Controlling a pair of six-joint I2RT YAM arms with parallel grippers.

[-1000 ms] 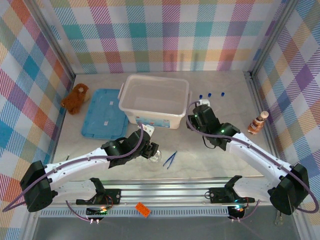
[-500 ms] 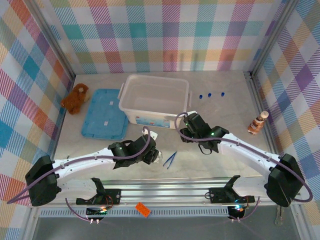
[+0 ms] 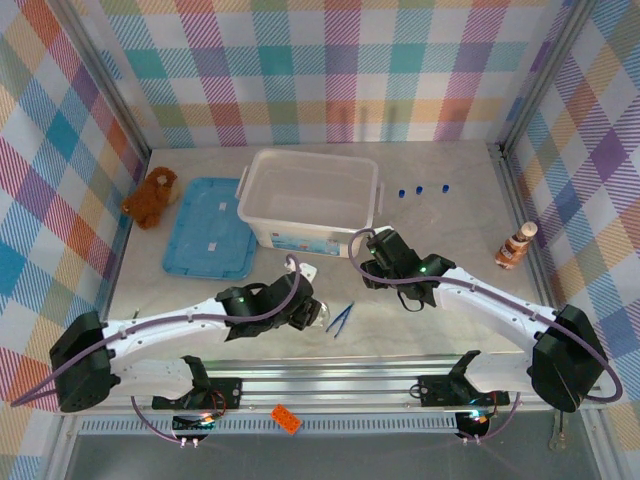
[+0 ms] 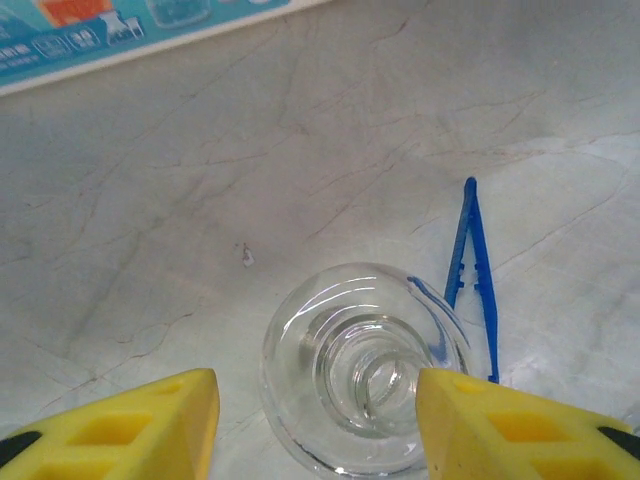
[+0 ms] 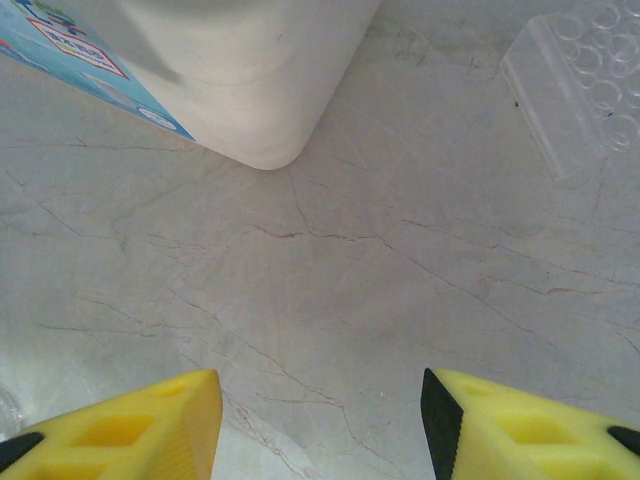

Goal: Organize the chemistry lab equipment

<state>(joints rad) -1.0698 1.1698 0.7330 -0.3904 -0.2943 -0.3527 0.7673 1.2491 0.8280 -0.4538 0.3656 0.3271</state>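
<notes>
The glass vessel's neck [image 4: 388, 388] is off centre, closer to one finger. My left gripper should move toward the tweezers [image 3: 342, 319] and centre itself on the neck before it closes.
A clear round glass vessel [image 4: 365, 370], seen from above with a narrower ring in its middle, stands on the table between the yellow fingers of my open left gripper [image 4: 315, 400]; neither finger clearly touches it. Slim blue tweezers [image 4: 472, 270] lie just right of it. From above, the left gripper [image 3: 303, 313] sits by the glass [image 3: 316, 316], with the tweezers [image 3: 340, 318] alongside. Three blue-capped test tubes [image 3: 421, 189] lie at the back. My right gripper [image 5: 320, 400] hangs open over bare table, by the bin's front right corner [image 3: 372, 262].
The white bin [image 3: 312, 200] stands mid-table, its rounded corner [image 5: 240, 80] close ahead of the right gripper. A clear well rack [image 5: 585, 90] lies to the right. A blue lid [image 3: 208, 228], a brown plush [image 3: 152, 196] and a labelled brown bottle [image 3: 517, 245] sit aside.
My right gripper has swung from near the blue-capped tubes leftward and nearer, to the bin's front right corner. The left gripper has edged right, around the glass vessel.
</notes>
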